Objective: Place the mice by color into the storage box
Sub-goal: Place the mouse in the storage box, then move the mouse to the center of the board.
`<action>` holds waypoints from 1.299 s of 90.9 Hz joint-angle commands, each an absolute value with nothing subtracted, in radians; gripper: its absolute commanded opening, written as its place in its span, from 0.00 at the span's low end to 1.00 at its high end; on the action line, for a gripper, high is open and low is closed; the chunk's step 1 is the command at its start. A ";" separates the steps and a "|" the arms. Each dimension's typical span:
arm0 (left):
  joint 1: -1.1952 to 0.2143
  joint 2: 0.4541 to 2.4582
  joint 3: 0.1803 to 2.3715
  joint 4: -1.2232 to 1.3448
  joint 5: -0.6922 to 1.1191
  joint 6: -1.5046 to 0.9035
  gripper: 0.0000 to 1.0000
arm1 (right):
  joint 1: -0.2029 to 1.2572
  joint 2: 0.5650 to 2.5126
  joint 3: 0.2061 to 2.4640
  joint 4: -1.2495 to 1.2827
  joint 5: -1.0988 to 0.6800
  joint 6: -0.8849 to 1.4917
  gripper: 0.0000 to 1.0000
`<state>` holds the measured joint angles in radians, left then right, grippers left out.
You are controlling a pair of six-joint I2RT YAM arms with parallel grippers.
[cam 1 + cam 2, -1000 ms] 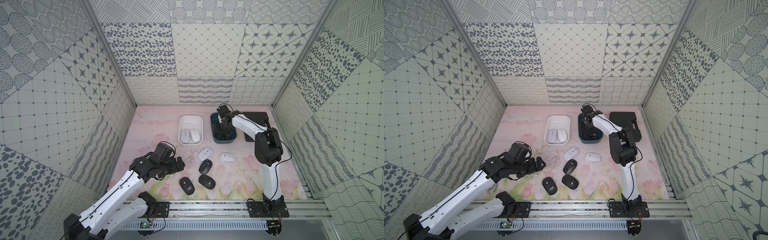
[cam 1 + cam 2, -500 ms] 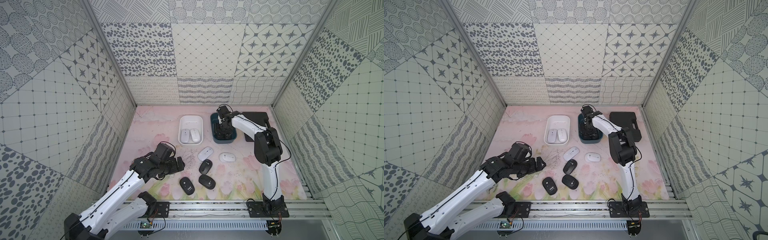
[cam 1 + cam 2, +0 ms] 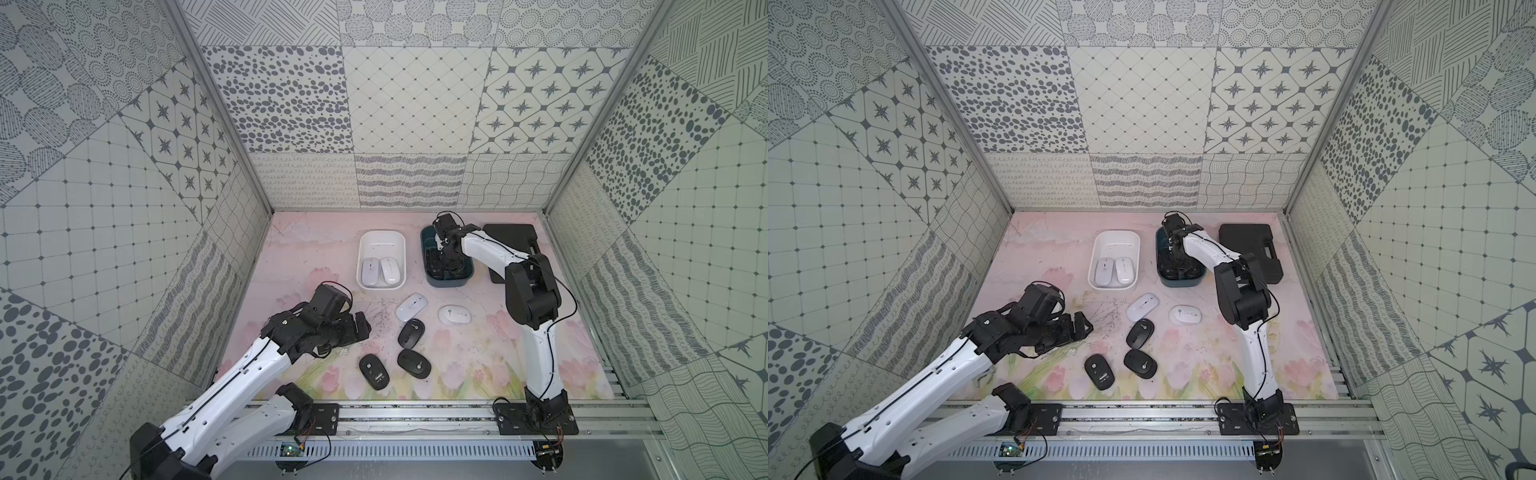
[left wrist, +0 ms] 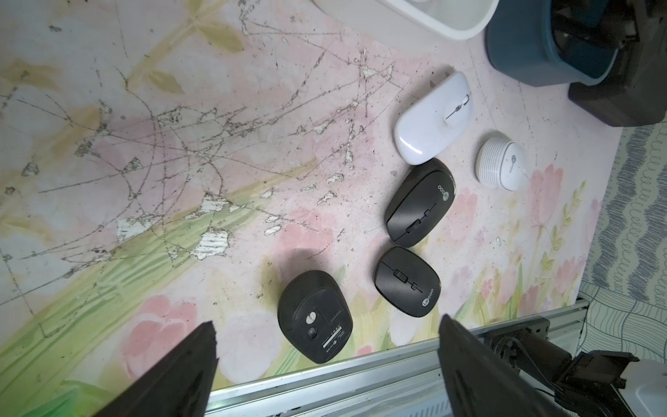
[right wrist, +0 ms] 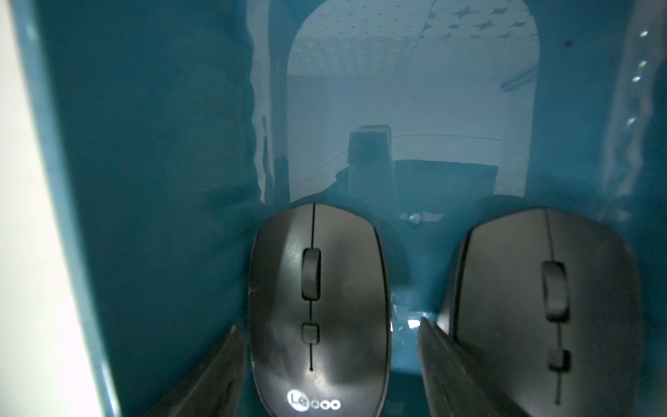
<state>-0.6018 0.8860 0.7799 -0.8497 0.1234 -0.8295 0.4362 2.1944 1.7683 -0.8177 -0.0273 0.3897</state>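
The upside-down black mouse [image 3: 373, 372] is lying crooked by the metal rail, so my left gripper should make it straight and put it further in, next to the other black mice.
Down inside the teal storage box [image 3: 449, 283], my right gripper [image 5: 329, 325] is open. Its fingers straddle a black mouse [image 5: 317, 289] lying on the box floor, with a gap on one side. A second black mouse [image 5: 541, 299] lies beside it. The white storage box [image 3: 381, 242] holds two white mice [image 3: 380, 270]. Loose on the mat are two white mice [image 3: 411, 306] [image 3: 454, 314] and three black mice [image 3: 411, 333] [image 3: 413, 363] [image 3: 374, 371], the last one upside down. My left gripper [image 3: 362, 328] hovers open and empty, left of that group.
A black hard case [image 3: 1250, 249] lies at the back right, beside the teal box. The metal rail [image 3: 415, 411] runs along the mat's front edge. Patterned walls close in the mat on three sides.
The right gripper's jaws have spread wider around the black mouse in the teal box. The left arm has not moved.
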 commanded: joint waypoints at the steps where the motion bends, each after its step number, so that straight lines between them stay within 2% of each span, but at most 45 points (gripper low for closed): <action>1: -0.604 0.895 0.801 -0.822 0.130 -0.812 0.99 | 0.432 2.166 1.758 -0.799 -0.038 0.406 0.82; 30: -0.604 0.930 0.826 -0.790 0.141 -0.802 0.99 | 0.432 1.987 1.668 -0.700 -0.158 0.423 0.99; 56: -0.666 1.068 0.887 -0.771 0.111 -0.733 0.97 | 0.433 1.747 1.471 -0.612 -0.235 0.446 0.99; 87: -0.808 1.237 0.926 -0.732 0.043 -0.689 0.87 | 0.437 1.479 1.224 -0.586 -0.261 0.498 0.99; 118: -0.873 1.133 0.820 -0.843 0.049 -0.940 0.81 | 0.455 1.336 1.028 -0.617 -0.272 0.504 0.99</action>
